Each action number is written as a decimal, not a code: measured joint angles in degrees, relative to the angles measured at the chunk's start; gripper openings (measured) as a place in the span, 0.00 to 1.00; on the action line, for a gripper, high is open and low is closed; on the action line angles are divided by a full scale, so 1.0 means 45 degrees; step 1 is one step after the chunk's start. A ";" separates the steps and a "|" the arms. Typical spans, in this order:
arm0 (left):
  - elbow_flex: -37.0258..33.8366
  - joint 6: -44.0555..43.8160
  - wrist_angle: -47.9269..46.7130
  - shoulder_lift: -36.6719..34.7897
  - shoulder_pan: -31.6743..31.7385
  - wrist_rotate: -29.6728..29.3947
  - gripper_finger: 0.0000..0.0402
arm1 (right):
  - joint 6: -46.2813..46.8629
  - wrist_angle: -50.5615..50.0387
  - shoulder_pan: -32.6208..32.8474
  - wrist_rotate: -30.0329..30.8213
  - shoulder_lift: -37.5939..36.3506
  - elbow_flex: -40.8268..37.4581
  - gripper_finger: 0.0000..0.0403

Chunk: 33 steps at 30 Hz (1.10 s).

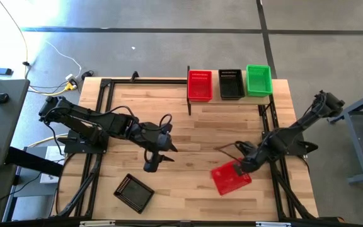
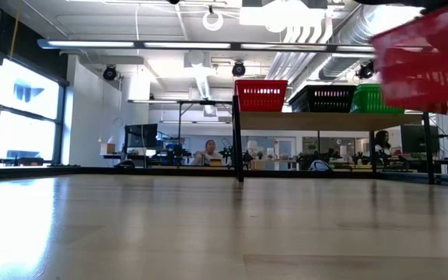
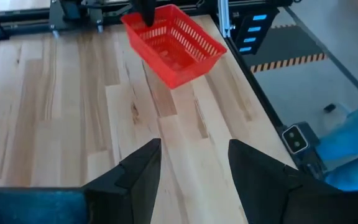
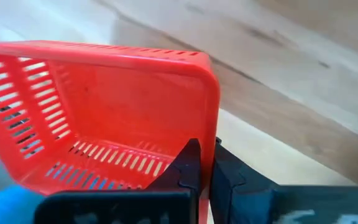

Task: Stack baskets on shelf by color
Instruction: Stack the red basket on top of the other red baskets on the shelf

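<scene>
The walls [image 3: 197, 67] get narrower from rim to base. The held red basket [image 1: 230, 179] will therefore fit down inside the shelf's red basket when I lower it.
A red basket [image 1: 231, 178] hangs in my right gripper [image 1: 241, 165] over the table's near right part; it also shows in the low view [image 2: 426, 66] and the left wrist view [image 3: 174, 43]. My left gripper [image 1: 154, 159] is open above the table's middle, holding nothing. A black basket [image 1: 134, 191] stands upright on the table near the near edge. On the shelf [image 1: 232, 99] at the far right stand a red basket [image 1: 200, 85], a black basket [image 1: 231, 84] and a green basket [image 1: 259, 80], side by side. My right gripper holds the red basket by the rim of one wall [image 4: 205, 134], one finger inside and one outside. The basket is lifted clear of the table and tilted, its opening facing partly sideways.
The shelf's black frame legs [image 1: 189, 104] stand on the table's far right part. Black rails [image 1: 99, 126] run along the table's left and right sides. Bare wood lies between the two arms and in front of the shelf.
</scene>
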 joint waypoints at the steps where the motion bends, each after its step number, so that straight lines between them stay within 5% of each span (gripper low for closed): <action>1: 0.0000 0.0156 0.0000 0.0006 0.0000 -0.0002 0.44 | -0.0083 -0.0042 -0.0205 0.0121 0.0000 0.0157 0.00; 15: 0.0000 0.2138 0.0318 0.0010 -0.0468 0.0023 0.44 | -0.3121 -0.0277 -0.2870 0.0739 0.2116 0.3054 0.00; 33: 0.0010 0.4595 -0.0891 0.0148 -0.1292 -0.0581 0.44 | -0.6976 -0.1288 -0.5003 -0.0450 0.5656 0.7497 0.00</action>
